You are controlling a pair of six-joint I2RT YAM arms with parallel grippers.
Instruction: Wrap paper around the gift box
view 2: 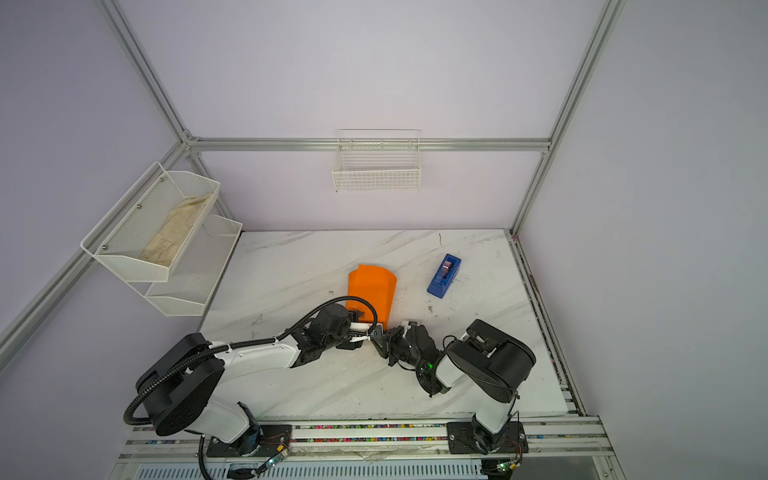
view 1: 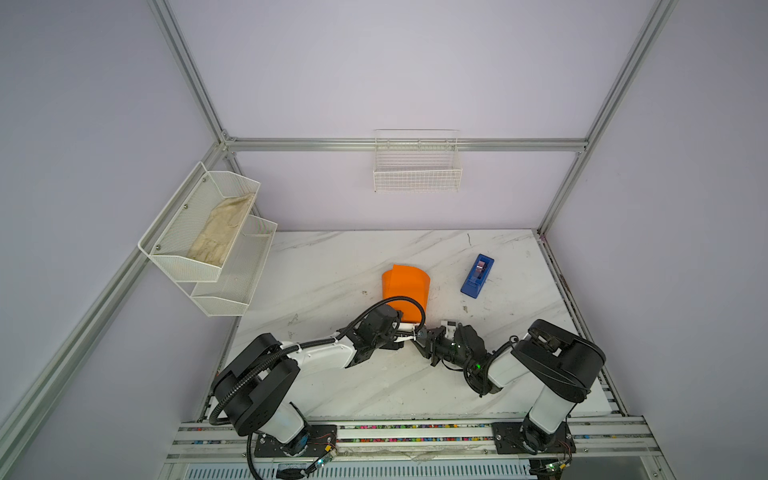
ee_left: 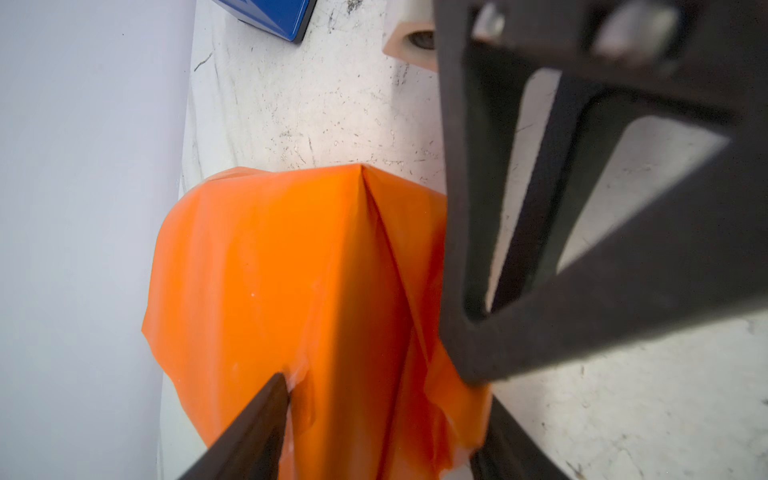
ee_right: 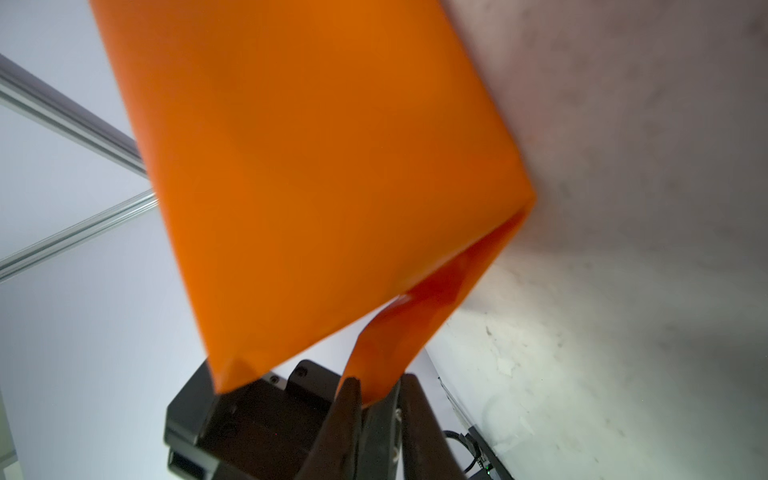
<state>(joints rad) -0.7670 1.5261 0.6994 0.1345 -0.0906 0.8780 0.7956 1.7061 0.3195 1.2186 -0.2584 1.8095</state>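
The loose paper flap (ee_right: 376, 364) is held by its tip in my right gripper, off the bundle, so next the gripper opens and presses it against the bundle's near end (ee_right: 436, 284).
The orange paper (view 1: 405, 291) (view 2: 372, 291) stands folded into a tall bundle mid-table in both top views. The gift box is hidden inside it. My left gripper (view 1: 409, 329) (ee_left: 388, 388) sits at the bundle's near end, its two fingers pressed against opposite sides of the wrapped paper (ee_left: 270, 270). My right gripper (view 1: 426, 336) (ee_right: 376, 386) meets it from the right, jaws slightly apart. The tip of a loose paper flap (ee_right: 399, 332) lies between them. One of the right gripper's fingers (ee_left: 465, 208) looms over the bundle in the left wrist view.
A blue tape dispenser (view 1: 477, 276) (view 2: 444, 276) lies to the right of the bundle. The small pale block (view 1: 448, 323) on the right gripper is its wrist camera. A mesh shelf holding a beige cloth (view 1: 222, 232) hangs on the left wall. A wire basket (view 1: 417, 166) hangs on the back wall.
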